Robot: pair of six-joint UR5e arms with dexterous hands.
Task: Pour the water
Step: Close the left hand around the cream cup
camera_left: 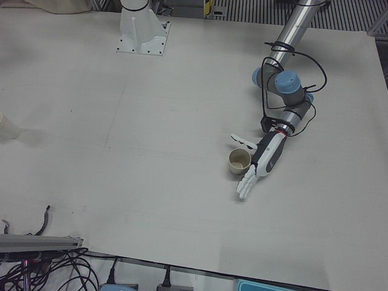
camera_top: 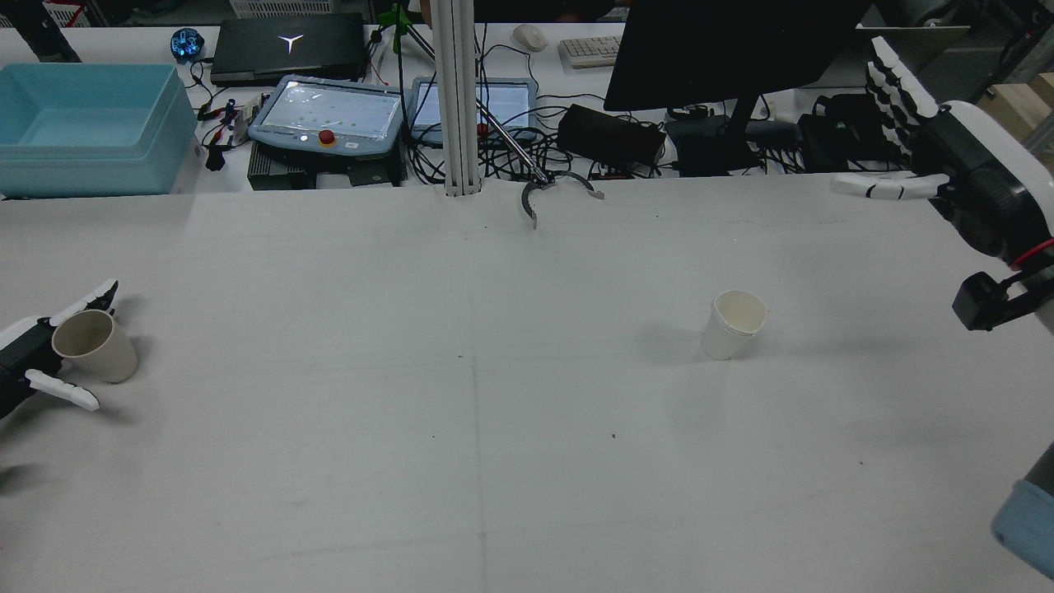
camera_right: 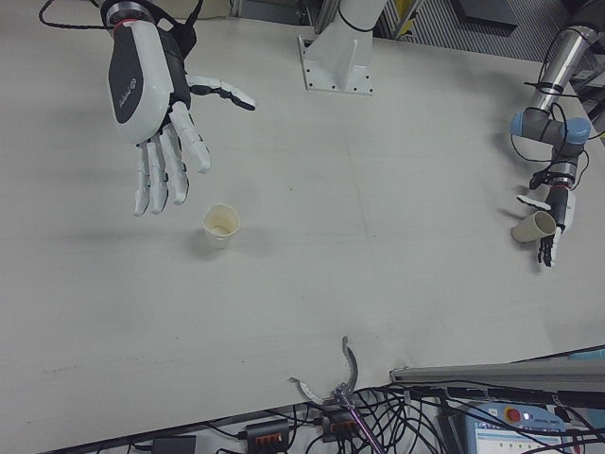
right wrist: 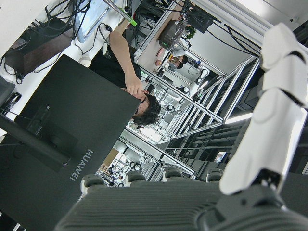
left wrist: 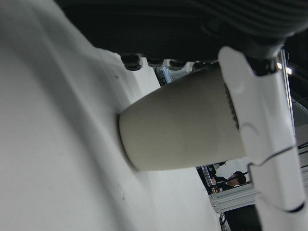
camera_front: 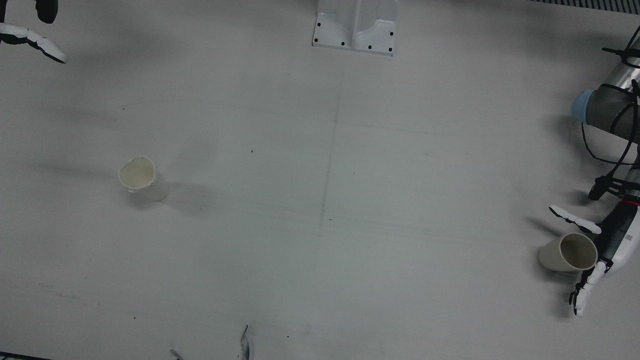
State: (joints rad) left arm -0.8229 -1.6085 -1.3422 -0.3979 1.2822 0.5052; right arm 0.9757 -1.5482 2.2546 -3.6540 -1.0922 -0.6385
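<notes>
The beige cup will hold its shape when I lift it, because the smooth, evenly round rim looks firmer than the white cup's wavy one.
A beige paper cup stands on the table by my left hand, well in from the edges, also visible in the rear view and the left-front view. My left hand is low beside it, open, the thumb on one side and the straight fingers on the other, with the cup close to the palm. In the left hand view the cup fills much of the frame, base on the table. A white paper cup stands upright on the other half. My right hand hovers high above it, open and holding nothing.
The arm pedestal's base is bolted at the table's far middle. Beyond the opposite edge are a blue bin, teach pendants, a monitor and cables. A metal hook lies at that edge. A person shows in the right hand view.
</notes>
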